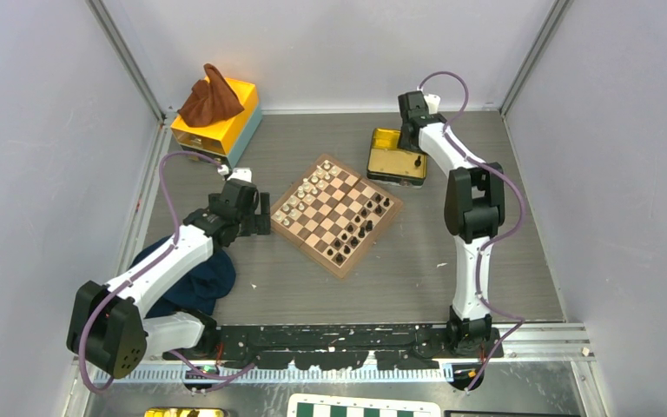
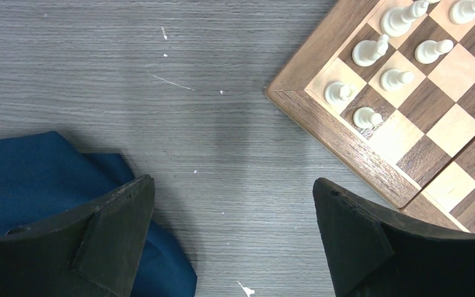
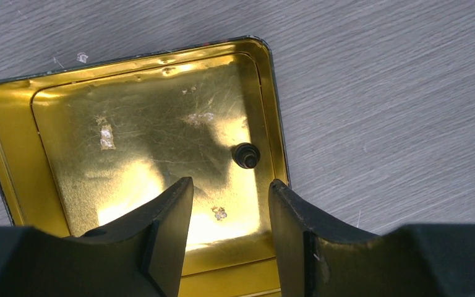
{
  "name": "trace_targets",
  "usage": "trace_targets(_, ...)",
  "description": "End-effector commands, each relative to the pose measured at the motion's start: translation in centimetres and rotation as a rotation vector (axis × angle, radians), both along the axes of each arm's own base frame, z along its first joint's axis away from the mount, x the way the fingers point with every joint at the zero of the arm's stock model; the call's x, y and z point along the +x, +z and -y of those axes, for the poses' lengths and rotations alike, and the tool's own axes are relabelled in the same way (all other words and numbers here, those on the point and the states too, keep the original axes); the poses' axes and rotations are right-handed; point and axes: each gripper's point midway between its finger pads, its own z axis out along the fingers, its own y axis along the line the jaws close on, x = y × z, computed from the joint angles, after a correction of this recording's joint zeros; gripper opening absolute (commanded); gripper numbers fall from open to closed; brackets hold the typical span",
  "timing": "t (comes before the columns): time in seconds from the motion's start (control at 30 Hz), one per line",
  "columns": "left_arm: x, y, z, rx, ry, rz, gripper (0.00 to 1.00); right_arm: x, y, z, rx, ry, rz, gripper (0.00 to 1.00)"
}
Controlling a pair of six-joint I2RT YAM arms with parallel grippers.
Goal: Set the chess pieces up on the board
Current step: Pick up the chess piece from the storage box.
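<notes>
I should keep lowering my right gripper's open fingers around the piece (image 1: 418, 162) and close them there, because the black piece is standing upright and clear of the gold tin's side (image 3: 265, 151).
The wooden board (image 1: 334, 207) lies turned like a diamond mid-table. Black chess pieces (image 1: 361, 228) stand along its right side and cream ones (image 1: 302, 196) along its left. One more black piece (image 3: 247, 154) stands in the gold tin (image 3: 49, 161), near the tin's right wall. My right gripper (image 3: 232, 181) hangs open over that tin, the piece just beyond its fingertips and untouched. My left gripper (image 2: 233, 181) is open and empty over bare table, just off the board's left corner (image 2: 346, 143), where cream pieces (image 2: 371, 52) stand.
The gold tin (image 1: 397, 156) sits just behind the board's right corner. A yellow box with a brown cloth (image 1: 213, 109) stands back left. A blue cloth (image 1: 193, 278) lies under the left arm. A green-and-white board (image 1: 365, 407) shows at the near edge.
</notes>
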Motion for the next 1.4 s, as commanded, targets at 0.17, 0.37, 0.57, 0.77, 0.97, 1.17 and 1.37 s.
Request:
trace_targets(0.17,1.6,1.9,0.2,0.0,0.004,0.065,1.0,2.3,0.8,0.6,0.024,-0.024,0.054,0.54)
trace_targets(0.37,1.7,1.7,0.1,0.007,0.009,0.059,1.0,2.5,-0.3,0.9,0.03,-0.026,0.035,0.53)
trace_targets(0.57,1.7,1.4,0.1,0.013,0.008,0.05,1.0,2.7,-1.1,1.1,0.037,-0.029,0.024,0.53)
trace_targets(0.77,1.7,1.1,0.0,0.016,0.01,0.042,1.0,2.7,-1.8,1.2,0.042,-0.029,0.012,0.5)
trace_targets(0.97,1.8,1.0,0.0,0.013,0.014,0.037,1.0,2.7,-2.1,1.1,0.046,-0.028,0.008,0.46)
trace_targets(1.17,1.8,0.9,-0.1,0.013,0.015,0.032,1.0,2.8,-2.2,1.3,0.042,-0.03,0.005,0.4)
trace_targets(1.37,1.8,0.7,-0.1,0.014,0.014,0.027,1.0,2.9,-2.2,1.7,0.038,-0.034,0.004,0.38)
